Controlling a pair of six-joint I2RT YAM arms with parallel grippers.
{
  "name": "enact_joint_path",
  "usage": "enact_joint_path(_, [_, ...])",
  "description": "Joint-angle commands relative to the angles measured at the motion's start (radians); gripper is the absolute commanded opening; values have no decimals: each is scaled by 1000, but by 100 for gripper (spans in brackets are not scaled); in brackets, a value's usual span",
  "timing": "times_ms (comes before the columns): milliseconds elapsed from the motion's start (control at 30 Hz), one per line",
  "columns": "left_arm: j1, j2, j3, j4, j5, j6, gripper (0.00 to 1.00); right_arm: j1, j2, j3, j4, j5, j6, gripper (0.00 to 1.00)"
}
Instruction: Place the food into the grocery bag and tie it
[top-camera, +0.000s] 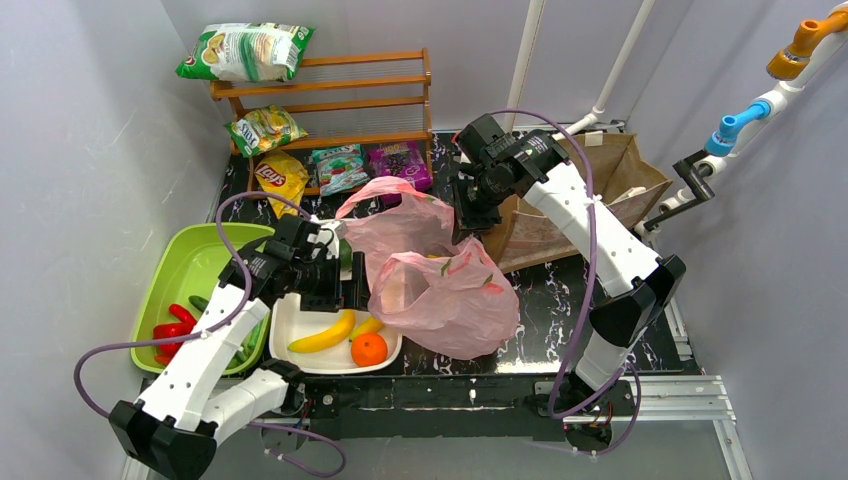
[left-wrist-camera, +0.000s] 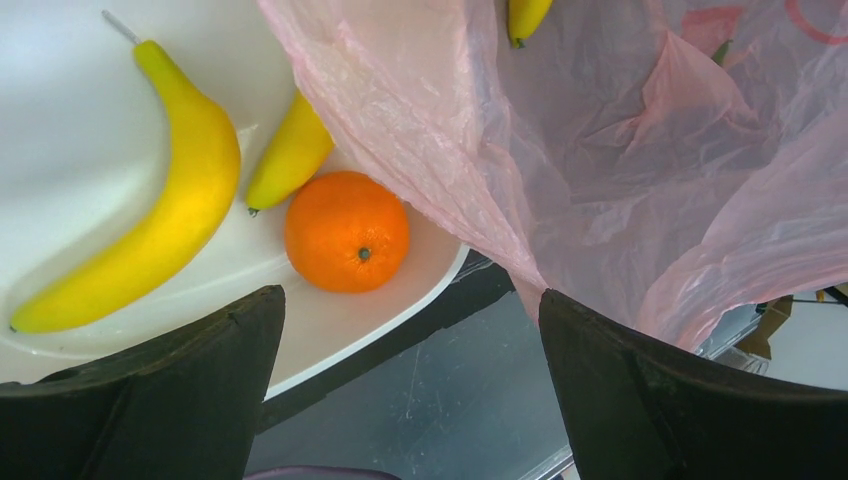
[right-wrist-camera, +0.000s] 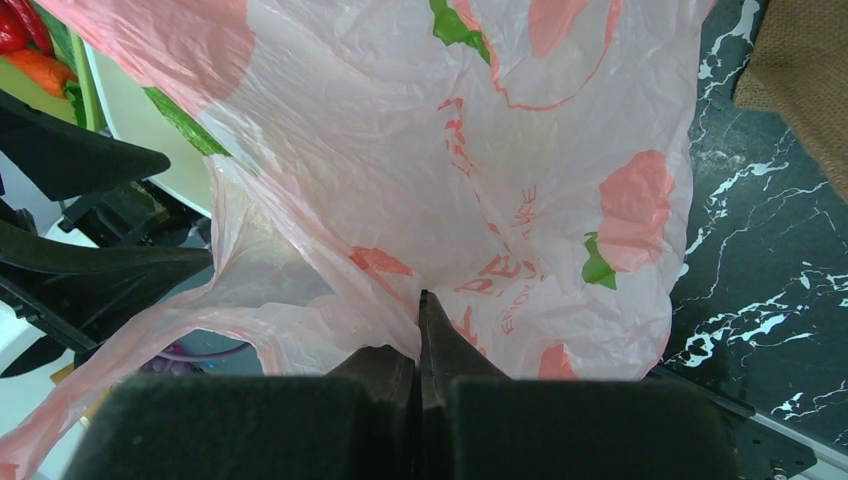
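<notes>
The grocery bag's rim (top-camera: 376, 304) hangs over the tray beside the orange (top-camera: 369, 349). My right gripper should pull the bag out of the way before my left gripper picks up the orange.
The pink grocery bag (top-camera: 445, 285) lies open mid-table, its mouth facing left. My right gripper (top-camera: 468, 222) is shut on its upper rim; in the right wrist view the closed tips (right-wrist-camera: 423, 300) pinch the pink film (right-wrist-camera: 480, 150). My left gripper (top-camera: 352, 283) is open and empty and hovers over the white tray's (top-camera: 300, 318) right end, beside the bag's mouth. Seen from the left wrist (left-wrist-camera: 412, 330), the tray holds a long banana (left-wrist-camera: 150, 210), a second banana (left-wrist-camera: 290, 155) and an orange (left-wrist-camera: 347, 232). A third banana's tip (left-wrist-camera: 525, 18) shows inside the bag (left-wrist-camera: 620, 150).
A green bin (top-camera: 185, 265) with red peppers stands left of the tray. A brown burlap bag (top-camera: 590, 195) lies behind the right arm. A wooden shelf (top-camera: 330, 95) with snack packets is at the back, and more packets lie below it.
</notes>
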Motion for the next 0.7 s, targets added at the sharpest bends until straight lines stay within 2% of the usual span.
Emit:
enact_joint_path(0, [-23,27,-1,27,51,39,98,-3,-26,-2,7,-26,-11,1])
enact_joint_path(333, [-131,113,-26,100,17,30,96,-3,-40,-35,24,-14,0,1])
enact_joint_path(533, [-226,180,-55,64,-78,11,95,-4,-41,-30,19,0,3,1])
enact_joint_path(667, [-259,161,-73,38,-112,-16,97,-4,-42,-33,17,2,6,1])
